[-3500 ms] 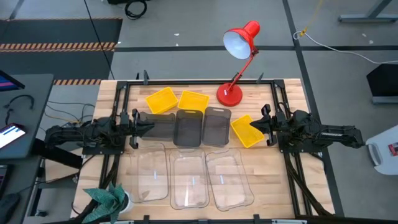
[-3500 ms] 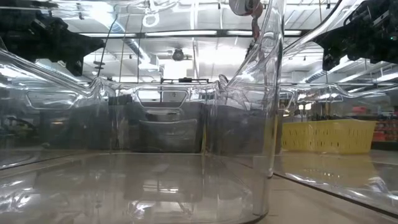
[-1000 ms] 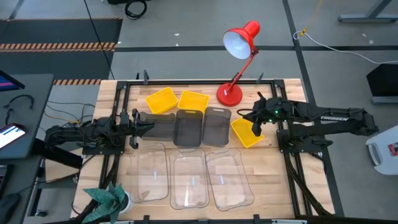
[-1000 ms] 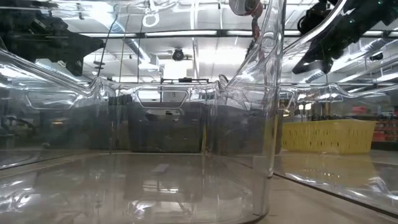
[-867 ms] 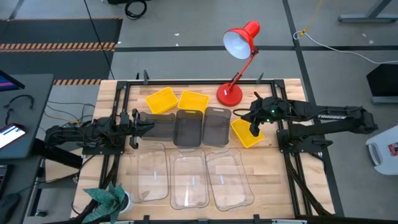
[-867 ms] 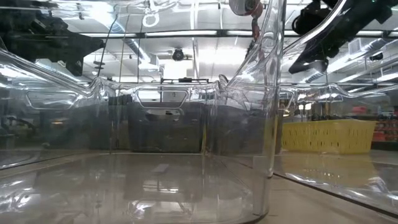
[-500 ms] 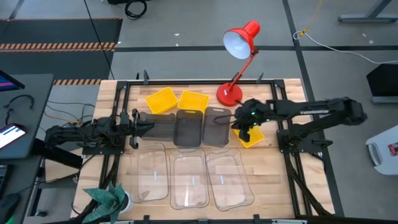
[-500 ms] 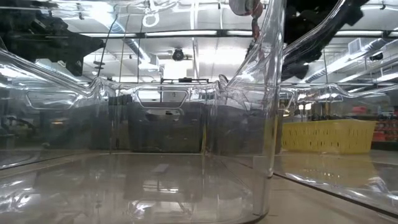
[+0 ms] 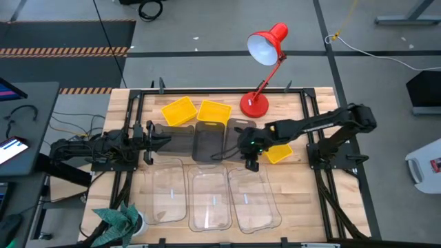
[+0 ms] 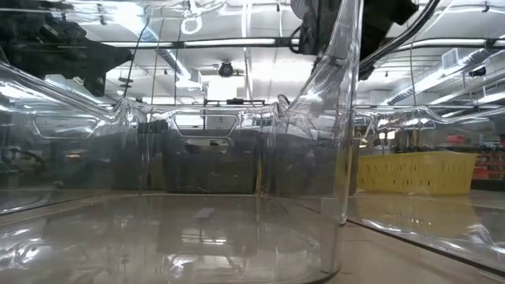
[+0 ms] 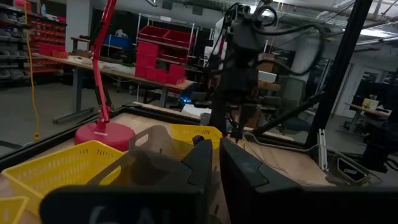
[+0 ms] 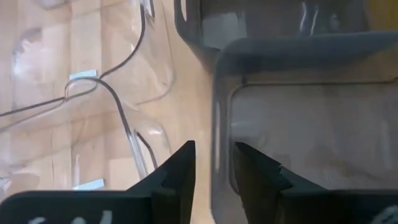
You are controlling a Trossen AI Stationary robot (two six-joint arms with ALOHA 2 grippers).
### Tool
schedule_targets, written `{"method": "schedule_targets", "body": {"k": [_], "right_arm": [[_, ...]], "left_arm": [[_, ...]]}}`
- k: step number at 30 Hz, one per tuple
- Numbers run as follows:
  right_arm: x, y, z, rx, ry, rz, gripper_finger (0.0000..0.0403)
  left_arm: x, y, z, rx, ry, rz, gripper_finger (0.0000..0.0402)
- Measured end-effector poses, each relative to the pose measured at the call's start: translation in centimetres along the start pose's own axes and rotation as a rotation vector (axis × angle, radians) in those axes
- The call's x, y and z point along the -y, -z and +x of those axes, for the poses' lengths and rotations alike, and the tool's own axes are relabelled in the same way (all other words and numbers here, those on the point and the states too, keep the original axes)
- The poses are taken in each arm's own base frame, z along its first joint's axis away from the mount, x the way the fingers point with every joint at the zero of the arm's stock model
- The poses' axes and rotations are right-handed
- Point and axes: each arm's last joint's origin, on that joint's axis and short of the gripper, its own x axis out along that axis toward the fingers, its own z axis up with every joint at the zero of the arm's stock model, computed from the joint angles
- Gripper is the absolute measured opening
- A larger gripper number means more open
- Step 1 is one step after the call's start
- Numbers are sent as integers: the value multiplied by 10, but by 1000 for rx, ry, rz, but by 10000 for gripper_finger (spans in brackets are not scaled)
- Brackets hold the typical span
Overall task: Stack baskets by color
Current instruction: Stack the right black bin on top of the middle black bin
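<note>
The grey basket point(image 9: 240, 129) under my right gripper has a bottom that is narrower than its rim point(image 12: 229, 121). It should sink inside the middle grey basket when I lower it there.
Three smoky-grey baskets point(image 9: 178, 140), point(image 9: 208, 141), point(image 9: 238, 134) rest flat in a row mid-table. Two yellow baskets point(image 9: 178, 110), point(image 9: 214, 111) sit behind them, and a third point(image 9: 279, 153) lies to the right, partly under my right arm. Three clear baskets point(image 9: 165, 196), point(image 9: 210, 200), point(image 9: 253, 196) line the near side. My right gripper point(image 9: 249, 160) hangs open, pointing down, over the near end of the right grey basket point(image 12: 298, 118). Its fingers stand on either side of the line of that end wall point(image 12: 217, 124), touching nothing. My left gripper point(image 9: 153, 134) waits slightly open at the table's left.
A red desk lamp stands with its base point(image 9: 253, 105) at the far edge, behind the grey baskets, and its head point(image 9: 265, 45) reaches beyond the table. A green potted plant stands at the near left corner. Black frame rails point(image 9: 220, 89) border the wooden top.
My right gripper has swept toward the table's left edge, from over the right yellow basket to over the near end of the right grey basket. It has tipped further downward on the way. No basket has moved.
</note>
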Motion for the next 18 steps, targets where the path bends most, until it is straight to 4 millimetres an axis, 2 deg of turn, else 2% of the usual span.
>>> {"method": "schedule_targets", "body": {"k": [8, 18], "right_arm": [[-14, -23, 17, -160, 83, -4, 141], [-18, -47, 41, -370, 131, -26, 155]], "left_arm": [[0, 0, 0, 0, 0, 0, 31], [0, 0, 0, 0, 0, 0, 37]]}}
